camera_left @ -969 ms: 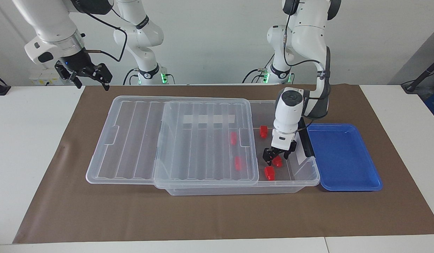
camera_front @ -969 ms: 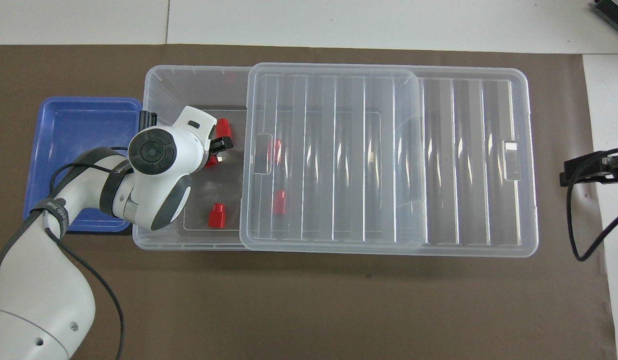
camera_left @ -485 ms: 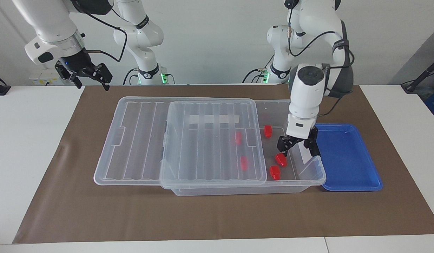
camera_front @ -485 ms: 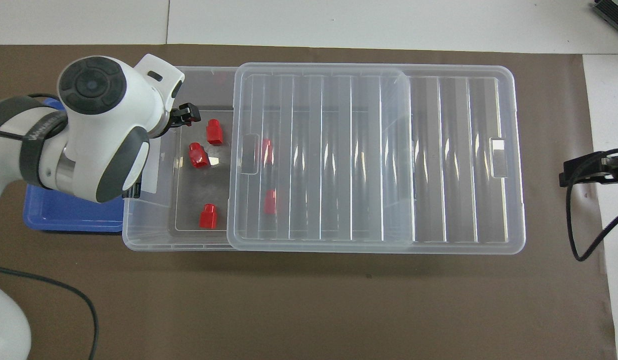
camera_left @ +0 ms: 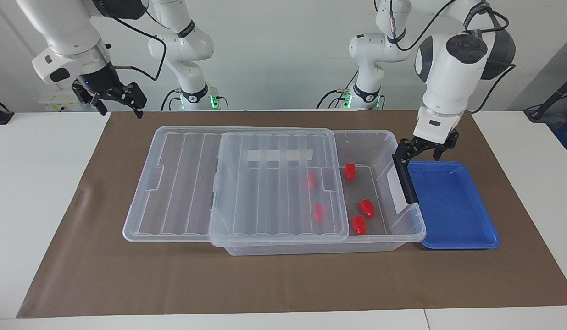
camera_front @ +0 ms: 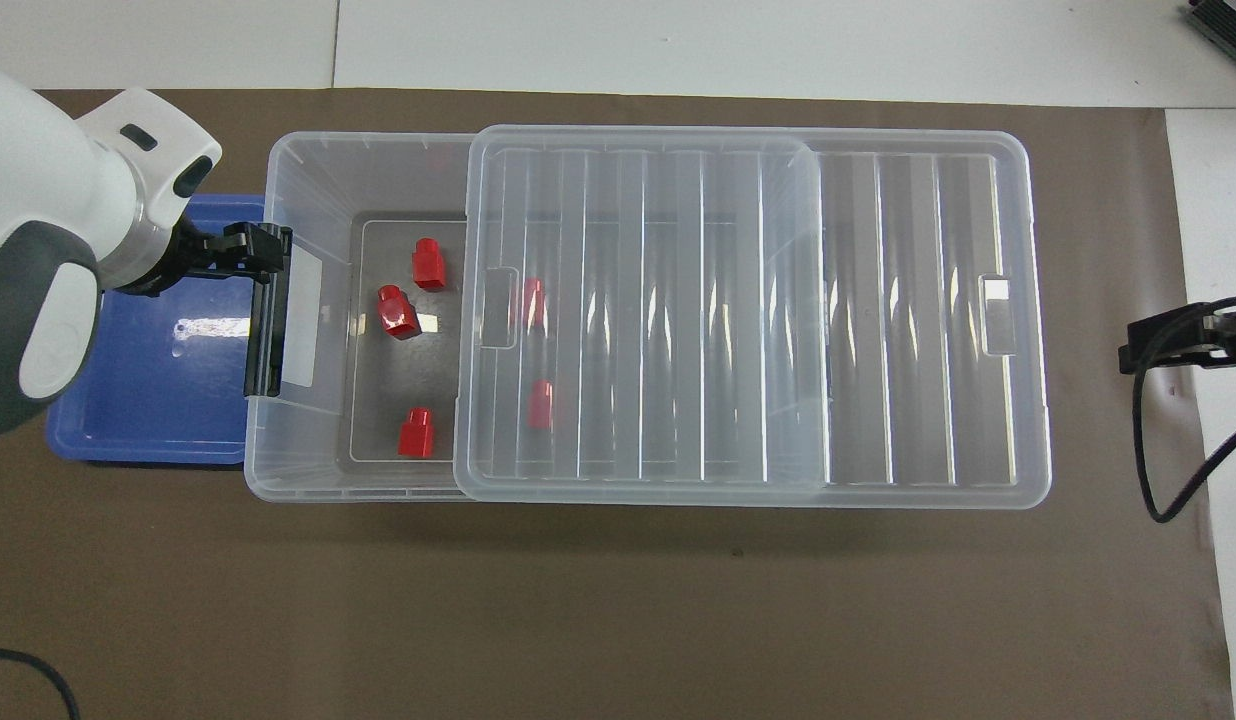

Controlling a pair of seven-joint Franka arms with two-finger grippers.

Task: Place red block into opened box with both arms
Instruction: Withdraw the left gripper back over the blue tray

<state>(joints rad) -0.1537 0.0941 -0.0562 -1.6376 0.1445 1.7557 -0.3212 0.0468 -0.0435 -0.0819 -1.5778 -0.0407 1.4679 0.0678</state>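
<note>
My left gripper is hanging over the box's handle end, where the lid has to slide, so it needs to move back before my right gripper pushes the lid's overhanging edge (camera_front: 1038,322).
The clear box (camera_left: 388,134) (camera_front: 308,165) stands on the brown mat. Its ribbed lid (camera_left: 265,183) (camera_front: 758,300) is slid toward the right arm's end, so the end by the black handle bar (camera_left: 405,176) (camera_front: 266,320) is uncovered. Several red blocks lie inside: three in the uncovered part (camera_left: 350,171) (camera_left: 367,207) (camera_left: 358,224) (camera_front: 427,264), others under the lid (camera_left: 312,180) (camera_front: 541,404). My left gripper (camera_left: 421,151) (camera_front: 233,250) hangs open and empty over the handle end. My right gripper (camera_left: 119,107) waits open above the mat's corner at its own end.
A shallow blue tray (camera_left: 448,201) (camera_front: 158,370) lies against the box's handle end, toward the left arm's end of the table. The lid overhangs the box toward the right arm's end. White tabletop surrounds the mat.
My left gripper has risen out of the box, away from the red blocks, to above the handle end. The box and lid have slid slightly toward the left arm's end. The right arm stayed still.
</note>
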